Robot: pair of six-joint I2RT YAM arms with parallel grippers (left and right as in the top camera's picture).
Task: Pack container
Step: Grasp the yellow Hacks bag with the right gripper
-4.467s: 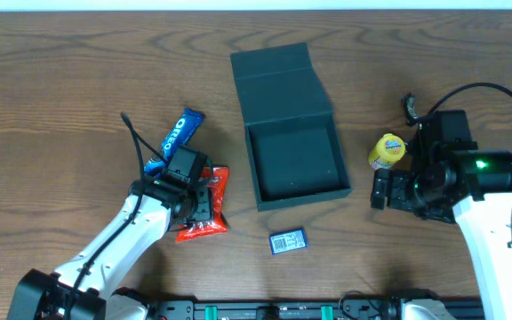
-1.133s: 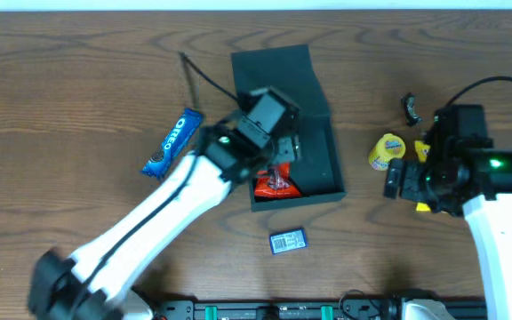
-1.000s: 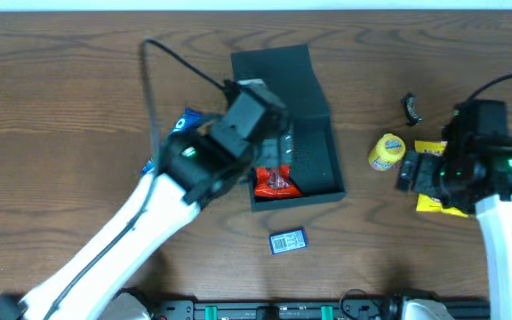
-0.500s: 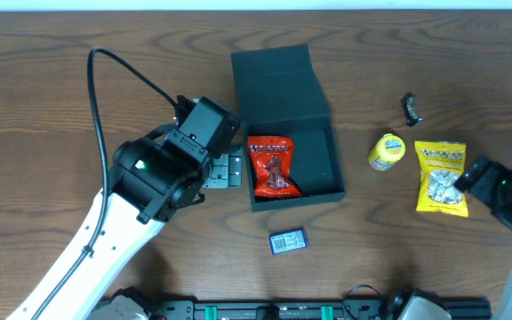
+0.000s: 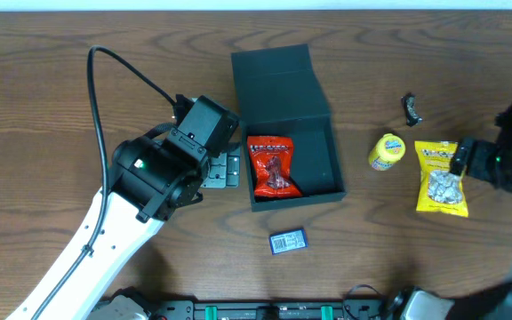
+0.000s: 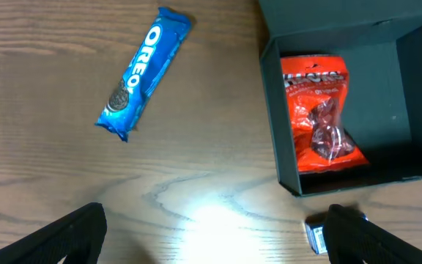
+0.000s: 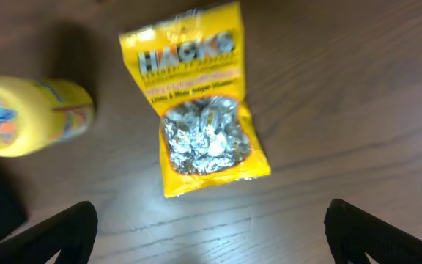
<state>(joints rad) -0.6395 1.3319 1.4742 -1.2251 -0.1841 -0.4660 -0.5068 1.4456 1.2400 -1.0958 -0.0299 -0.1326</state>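
My right gripper should keep going down, as the yellow snack packet's sides [image 7: 196,103] fit between the open fingers, until the packet has a finger on either side of its silver window [image 5: 444,188], and then close.
The container [image 5: 320,158] is a dark square box, lid flap open toward the back; it also shows in the left wrist view [image 6: 387,95]. A red snack packet [image 5: 271,166] lies inside against its left wall, also in the left wrist view [image 6: 317,114]. My left gripper [image 5: 222,169] is open and empty just left of the container, above bare wood [image 6: 211,235]. My right gripper [image 5: 463,160] is open and empty at the right edge of a yellow snack packet [image 5: 440,177], which lies flat in the right wrist view [image 7: 200,103] ahead of the fingers [image 7: 211,235].
A yellow bottle [image 5: 387,151] lies left of the yellow packet, also in the right wrist view [image 7: 28,117]. A blue Oreo pack [image 6: 143,71] lies left of the container, hidden under my left arm overhead. A small blue packet [image 5: 288,241] lies in front of the container. A black clip [image 5: 410,108] lies at back right.
My left gripper carried the red packet into the container, let it go and drew back to the left. My right arm swung right, uncovering the yellow packet, then came back beside it.
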